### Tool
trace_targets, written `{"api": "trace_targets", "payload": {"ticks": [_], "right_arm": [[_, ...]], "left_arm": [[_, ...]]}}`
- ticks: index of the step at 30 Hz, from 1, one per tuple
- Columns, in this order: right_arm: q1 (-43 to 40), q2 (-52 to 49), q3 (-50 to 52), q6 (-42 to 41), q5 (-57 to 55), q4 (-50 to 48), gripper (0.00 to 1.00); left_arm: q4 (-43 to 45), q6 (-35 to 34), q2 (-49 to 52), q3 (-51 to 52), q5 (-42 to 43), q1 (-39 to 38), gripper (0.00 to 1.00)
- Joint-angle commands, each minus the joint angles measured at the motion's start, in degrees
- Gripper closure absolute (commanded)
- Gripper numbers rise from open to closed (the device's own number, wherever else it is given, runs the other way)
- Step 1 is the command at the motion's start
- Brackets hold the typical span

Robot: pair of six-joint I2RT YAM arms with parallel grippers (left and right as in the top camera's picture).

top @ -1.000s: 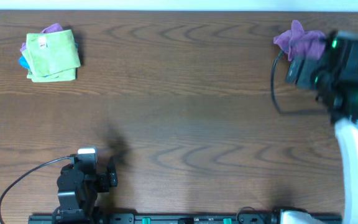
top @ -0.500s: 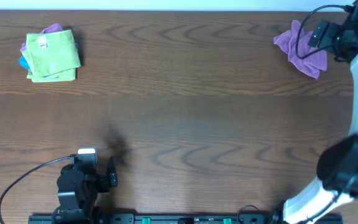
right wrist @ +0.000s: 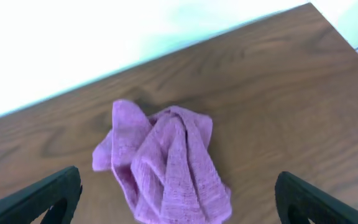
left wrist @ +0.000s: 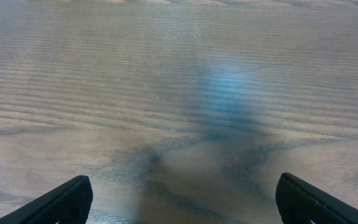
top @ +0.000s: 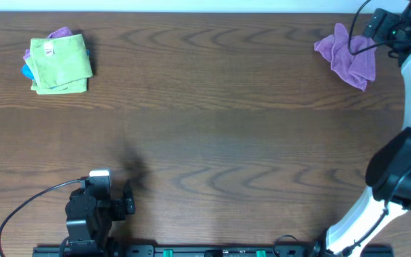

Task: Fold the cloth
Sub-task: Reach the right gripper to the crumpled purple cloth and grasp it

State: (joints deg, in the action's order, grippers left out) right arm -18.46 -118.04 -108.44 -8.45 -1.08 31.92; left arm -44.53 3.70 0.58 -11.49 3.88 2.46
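My right gripper needs to keep moving down onto the purple cloth (top: 354, 64) until its fingers close on a fold, because the raised folds (right wrist: 178, 160) run lengthwise between the open fingers.
A crumpled purple cloth (top: 348, 54) lies at the table's far right corner; it fills the middle of the right wrist view (right wrist: 163, 165). My right gripper (right wrist: 178, 202) is open, its fingers wide apart on either side of the cloth and above it, not touching. In the overhead view the right wrist (top: 387, 25) hangs just right of the cloth. My left gripper (left wrist: 179, 200) is open and empty over bare wood, parked at the near left (top: 113, 196).
A stack of folded cloths, green on top (top: 59, 63), sits at the far left. The table's back edge and right corner (right wrist: 309, 6) lie close behind the purple cloth. A black cable (top: 20, 207) trails from the left arm.
My right arm has swung from over the cloth toward the far right edge, uncovering the purple cloth. The cloth stays in place. The left arm has not moved.
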Motion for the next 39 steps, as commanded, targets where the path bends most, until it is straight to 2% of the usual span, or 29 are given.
{"api": "trace_targets", "payload": {"ticks": [1,9,28,30,31,33,36,37,39], "right_arm": [[-0.8,-4.7,-0.6,0.3,-0.5,-2.0,0.01],[-0.9,-11.2,-0.6,-4.3,0.0,-10.0,0.01],[-1.0,-20.0,-0.6,-7.8,3.5,-9.6,0.03],[-1.0,-20.9,-0.6,-7.8,4.0,-9.2,0.11],[-1.0,-21.0,-0.6,-7.8,4.4,-9.2,0.19],[-0.9,-21.0,-0.6,-7.8,5.6,-9.0,0.45],[-0.9,-19.9,-0.7,-7.8,7.0,-7.9,0.91],[-0.9,-19.1,-0.6,-7.2,7.6,-7.0,0.99],[-0.7,-17.0,-0.7,-6.5,8.3,-4.6,0.99]], "left_arm": [[-1.6,0.6,-0.4,1.3,0.0,-0.2,0.05],[-1.6,0.6,-0.4,1.3,0.0,-0.2,0.05],[-1.6,0.6,-0.4,1.3,0.0,-0.2,0.05],[-1.6,0.6,-0.4,1.3,0.0,-0.2,0.05],[-1.5,0.6,-0.4,1.3,0.0,-0.2,0.05],[-1.6,0.6,-0.4,1.3,0.0,-0.2,0.05],[-1.6,0.6,-0.4,1.3,0.0,-0.2,0.04],[-1.6,0.6,-0.4,1.3,0.0,-0.2,0.05],[-1.6,0.6,-0.4,1.3,0.0,-0.2,0.05]]}}
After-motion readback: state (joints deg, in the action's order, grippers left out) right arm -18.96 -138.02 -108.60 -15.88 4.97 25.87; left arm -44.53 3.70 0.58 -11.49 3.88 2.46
